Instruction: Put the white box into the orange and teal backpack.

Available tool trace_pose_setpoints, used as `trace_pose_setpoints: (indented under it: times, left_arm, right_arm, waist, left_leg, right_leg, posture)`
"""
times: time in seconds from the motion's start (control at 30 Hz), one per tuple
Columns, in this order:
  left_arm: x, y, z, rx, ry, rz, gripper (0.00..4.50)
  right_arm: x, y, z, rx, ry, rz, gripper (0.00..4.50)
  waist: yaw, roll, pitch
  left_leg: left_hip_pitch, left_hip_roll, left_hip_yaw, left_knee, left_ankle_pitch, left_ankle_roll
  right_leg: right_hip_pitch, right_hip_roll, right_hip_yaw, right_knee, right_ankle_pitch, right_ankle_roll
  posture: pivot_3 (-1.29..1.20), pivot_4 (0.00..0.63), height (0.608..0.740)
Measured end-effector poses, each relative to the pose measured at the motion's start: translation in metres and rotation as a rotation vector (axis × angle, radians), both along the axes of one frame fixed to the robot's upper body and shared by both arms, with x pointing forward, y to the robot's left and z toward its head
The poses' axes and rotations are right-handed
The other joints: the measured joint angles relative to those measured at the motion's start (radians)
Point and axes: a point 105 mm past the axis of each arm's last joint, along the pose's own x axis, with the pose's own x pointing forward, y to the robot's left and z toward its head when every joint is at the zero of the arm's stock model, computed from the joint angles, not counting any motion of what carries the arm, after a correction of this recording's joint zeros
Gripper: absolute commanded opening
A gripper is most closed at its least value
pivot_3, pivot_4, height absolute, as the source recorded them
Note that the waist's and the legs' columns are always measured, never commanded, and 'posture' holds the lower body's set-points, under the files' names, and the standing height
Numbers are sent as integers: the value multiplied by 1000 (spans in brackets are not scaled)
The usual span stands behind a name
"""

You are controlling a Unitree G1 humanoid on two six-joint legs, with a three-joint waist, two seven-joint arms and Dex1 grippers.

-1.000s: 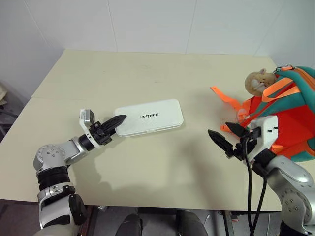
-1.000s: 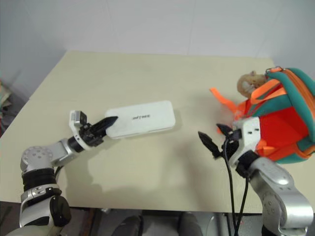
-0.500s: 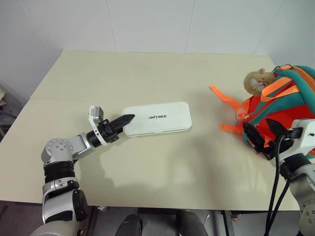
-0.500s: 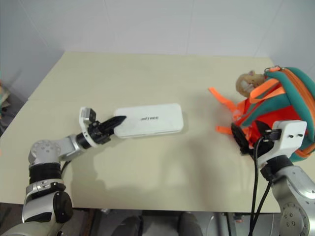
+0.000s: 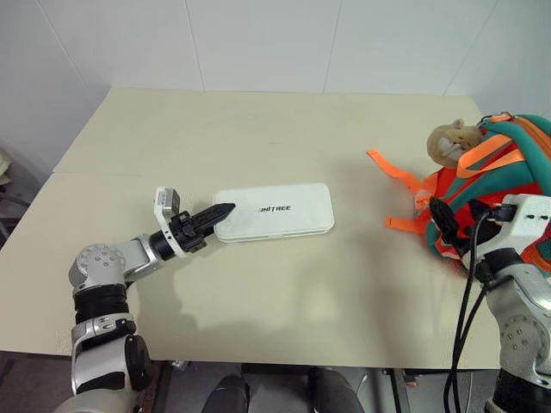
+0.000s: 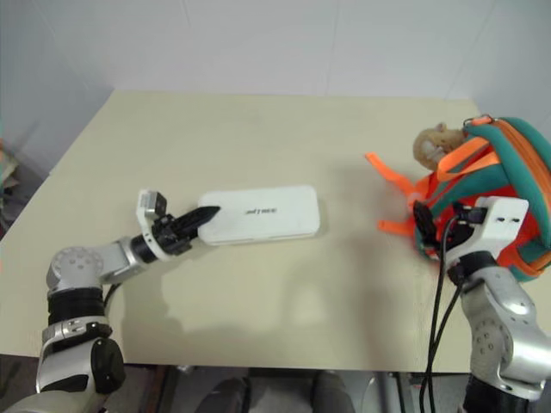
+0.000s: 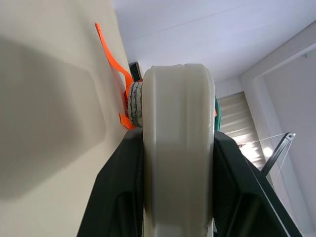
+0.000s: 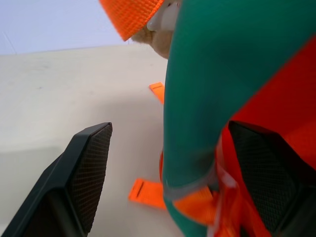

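The backpack's teal rim runs between my right gripper's open fingers, so I keep moving in until they are around that rim, then close them.
The white box is held level above the table, lettering up, left of the middle. My left gripper is shut on its left end; in the left wrist view the box's edge sits between the black fingers. The orange and teal backpack lies at the table's right edge with its mouth toward the middle. My right gripper stands open at that mouth. In the right wrist view the teal rim runs between the wide-spread fingers, which grip nothing.
A tan plush toy hangs at the backpack's top left. Orange webbing straps trail on the table between box and backpack. White walls stand behind the table, whose front edge is close to me.
My right gripper has swung right, away from the table's middle, up to the backpack's mouth, staying open. The left gripper keeps its hold, and the box has turned a little to lie level.
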Motion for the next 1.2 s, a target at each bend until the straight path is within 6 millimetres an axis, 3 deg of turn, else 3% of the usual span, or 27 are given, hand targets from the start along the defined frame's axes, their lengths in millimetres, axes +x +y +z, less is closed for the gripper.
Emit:
trace_pose_setpoints:
  times: [0.17, 0.3, 0.43, 0.53, 0.87, 1.2]
  left_arm:
    - [-3, 2, -2, 7, 5, 7, 1325]
    - [-5, 2, -1, 22, -5, 12, 1325]
    - [-8, 3, -5, 28, 2, 17, 1325]
    - [-9, 1, -5, 29, 4, 16, 1325]
    - [-13, 4, -6, 33, -1, 30, 1325]
    - [-17, 13, -2, 24, -10, 58, 1325]
  right_arm:
    - [17, -6, -5, -3, 6, -54, 4500]
    - [32, -22, -4, 19, -14, -179, 4500]
    - [38, -19, -9, 38, -23, -185, 4500]
    - [47, -12, -9, 33, -17, -170, 3903]
    - [54, -5, -5, 19, -39, -163, 610]
    - [56, 7, -5, 32, -38, -73, 544]
  waist:
    - [0, 0, 0]
    - [0, 0, 0]
    - [-2, 0, 0]
    - [-4, 0, 0]
    - [-4, 0, 0]
    - [-9, 0, 0]
  left_leg:
    - [0, 0, 1, 0, 0, 0]
    - [0, 0, 2, 0, 0, -1]
    - [0, 0, 3, -2, 1, -1]
    - [0, 0, 6, -2, 1, -1]
    - [0, 0, 11, -2, 1, -1]
    - [1, 0, 20, -2, 0, 0]
  right_leg:
    - [-1, 0, 0, 0, 0, 0]
    - [-2, 0, 2, 1, 0, 0]
    - [-3, 0, 3, 1, 0, 0]
    - [-5, 0, 5, 1, 0, 0]
    - [-9, 0, 11, 4, 1, 1]
    - [-11, 1, 19, 4, 2, 3]
  posture:
    - [0, 150, 740]
    - [0, 150, 740]
    - [0, 150, 740]
    - [0, 150, 740]
    - [0, 150, 740]
    - [0, 150, 740]
